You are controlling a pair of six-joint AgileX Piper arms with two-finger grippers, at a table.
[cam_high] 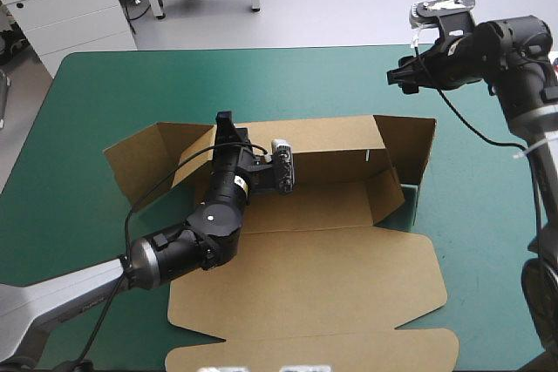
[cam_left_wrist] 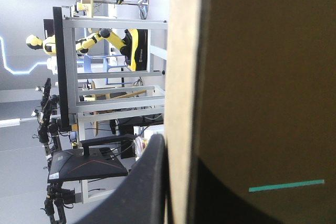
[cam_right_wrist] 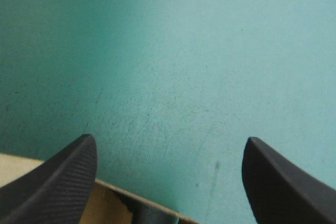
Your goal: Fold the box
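Note:
The big lid panel (cam_high: 309, 289) is joined to the brown box along a continuous crease (cam_high: 305, 231), so the lid panel will be dragged along when the robot's right gripper pulls the board.
The brown box (cam_high: 331, 241) lies mid-table with its long back wall raised and its big lid panel flat toward the near edge. My left gripper (cam_high: 225, 121) reaches to the top of that back wall near its left end. In the left wrist view the board's edge (cam_left_wrist: 181, 77) runs between the two black fingers (cam_left_wrist: 147, 182), which are shut on it. The right gripper (cam_high: 394, 77) hangs above the cover beyond the box's far right corner, touching nothing. Its fingers (cam_right_wrist: 58, 182) stand wide apart, and a strip of the box (cam_right_wrist: 107, 205) shows below them.
The box's side flaps splay outward at the left (cam_high: 135, 158) and right (cam_high: 414, 150) ends. Bare teal-green cover (cam_high: 261, 76) stretches behind the box to the far edge. A white cabinet (cam_high: 70, 6) stands off the table's far left corner.

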